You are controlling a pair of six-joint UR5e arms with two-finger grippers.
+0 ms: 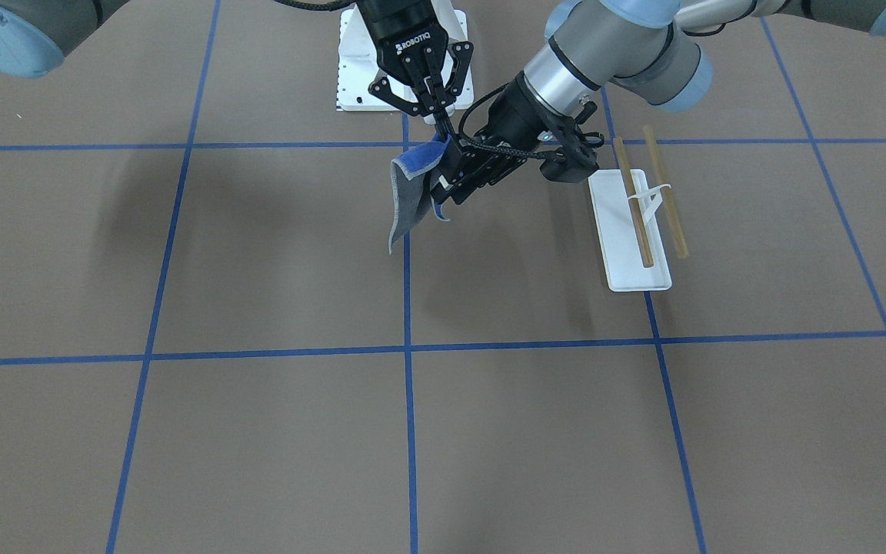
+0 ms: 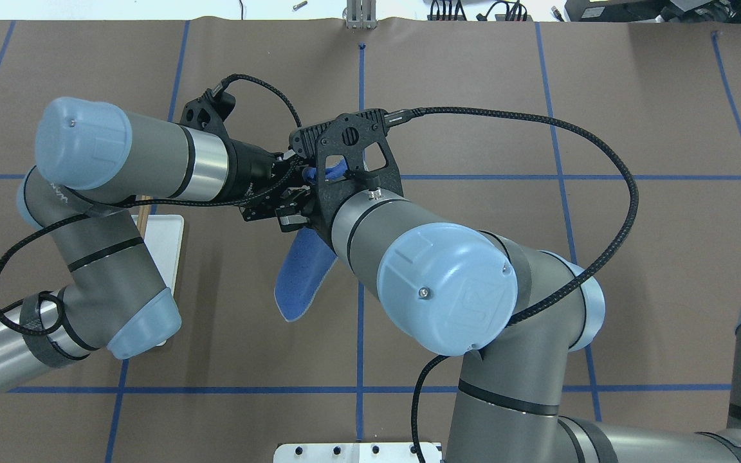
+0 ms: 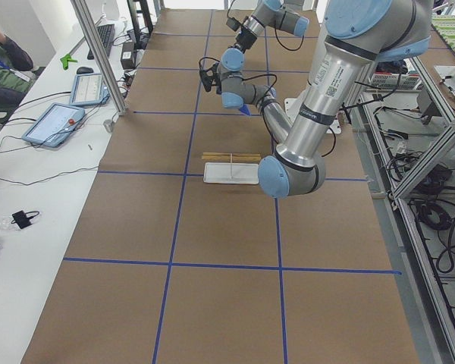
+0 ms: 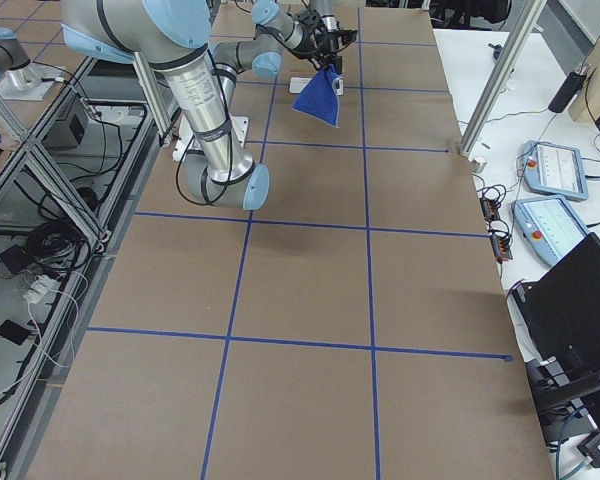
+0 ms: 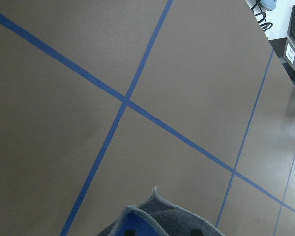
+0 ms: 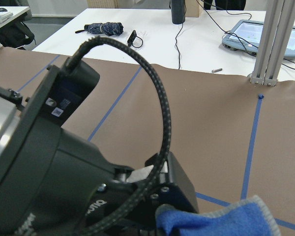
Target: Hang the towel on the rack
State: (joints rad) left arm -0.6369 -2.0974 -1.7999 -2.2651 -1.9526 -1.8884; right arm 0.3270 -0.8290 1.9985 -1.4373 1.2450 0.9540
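Observation:
The towel's side has my left gripper low on it, so I should open that gripper, back it off and grab the towel's top just below my right gripper.
The towel, blue on one face and grey on the other, hangs in the air over the table's middle, near the robot's base. My right gripper points down and is shut on its top corner. My left gripper comes in from the side and is part open at the towel's edge just below. The towel shows blue in the overhead view and in the right side view. The rack stands on the table beside the left arm, its two wooden dowels bare. The left arm partly hides the rack in the overhead view.
The white bolted robot pedestal is behind the grippers. Blue tape lines cross the brown table. Both arms crowd together over the centre. Tablets and cables lie on the side bench beyond the table's edge.

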